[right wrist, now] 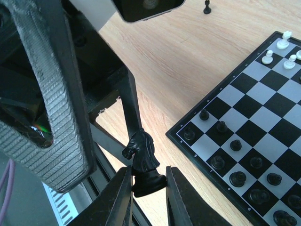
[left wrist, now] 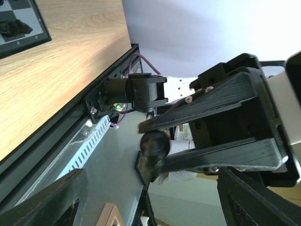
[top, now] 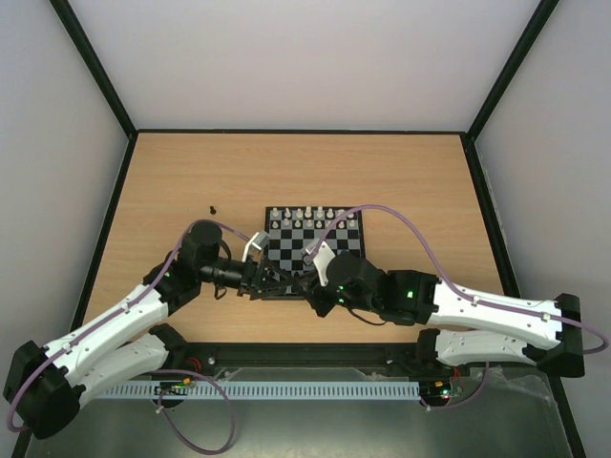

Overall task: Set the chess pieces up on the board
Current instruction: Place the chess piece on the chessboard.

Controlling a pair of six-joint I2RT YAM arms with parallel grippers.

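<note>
My left gripper should grip the knight by its head (right wrist: pixel 140 147) before it puts the knight on the board, as my right gripper is closed on the black knight's base (right wrist: pixel 148 183).
My right gripper (right wrist: pixel 148 178) is shut on the base of a black knight (right wrist: pixel 142 153), held tipped on its side above the wood just off the board's (right wrist: pixel 268 115) near left corner. Several black chess pieces (right wrist: pixel 235 145) stand on the board's nearest rows. In the left wrist view the knight (left wrist: pixel 155 143) shows between the right gripper's fingers (left wrist: pixel 221 155). My left gripper (left wrist: pixel 150 202) is open, its jaws far apart on either side of the knight, and its ribbed pad (right wrist: pixel 42 94) stands beside the piece. From above, both grippers (top: pixel 263 277) (top: pixel 307 284) meet at the board's (top: pixel 329 239) front left edge.
One black piece (top: pixel 212 208) stands alone on the table left of the board, also seen as a lone piece (right wrist: pixel 207 7) from the right wrist. White pieces (top: pixel 315 212) line the far row. A perforated rail (top: pixel 286 389) runs along the table's near edge.
</note>
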